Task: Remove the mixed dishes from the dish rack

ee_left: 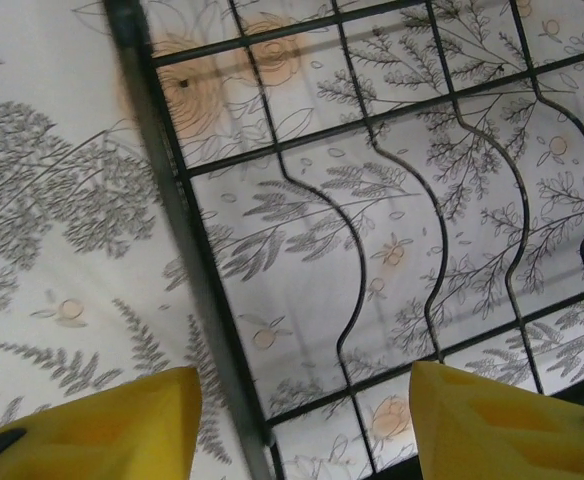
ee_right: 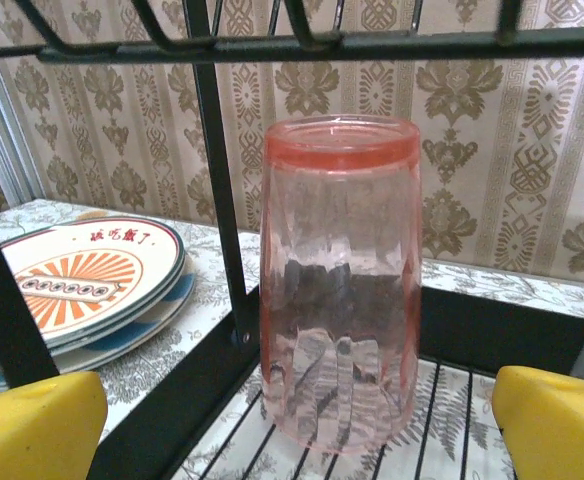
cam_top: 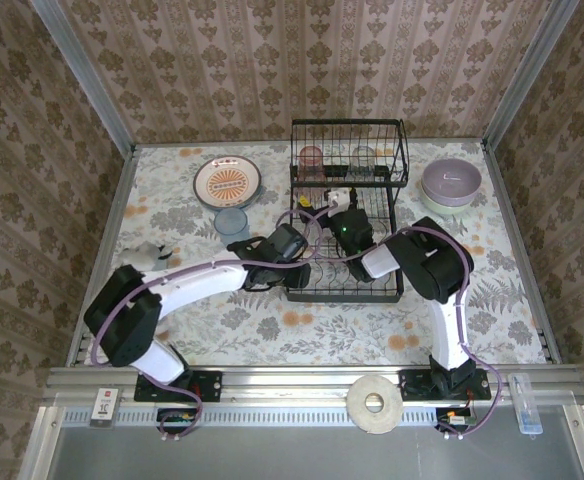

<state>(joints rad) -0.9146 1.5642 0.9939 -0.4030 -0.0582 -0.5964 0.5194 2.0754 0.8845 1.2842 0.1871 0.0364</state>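
The pinkish tumbler (cam_top: 311,160) is in line with the open fingers of my right gripper, so I should keep reaching under the rack's upper shelf (cam_top: 317,183) until the fingers close around the tumbler.
The black wire dish rack (cam_top: 348,212) stands mid-table. A pinkish glass tumbler (ee_right: 338,280) stands on its lower wire floor, and a second tumbler (cam_top: 363,158) is beside it at the back. My right gripper (ee_right: 297,430) is open, and the tumbler stands just ahead, centred between the yellow fingertips (ee_right: 37,425). From above, my right gripper (cam_top: 339,202) reaches into the rack. My left gripper (ee_left: 307,425) is open over the rack's left frame bar (ee_left: 187,260), holding nothing; from above, this left gripper (cam_top: 302,240) sits at the rack's left edge.
A stack of plates (cam_top: 228,182), topped by one with an orange centre, lies left of the rack. A small bluish cup stands in front of them. Lilac bowls (cam_top: 450,185) sit to the right. A tape roll (cam_top: 375,402) rests on the front rail.
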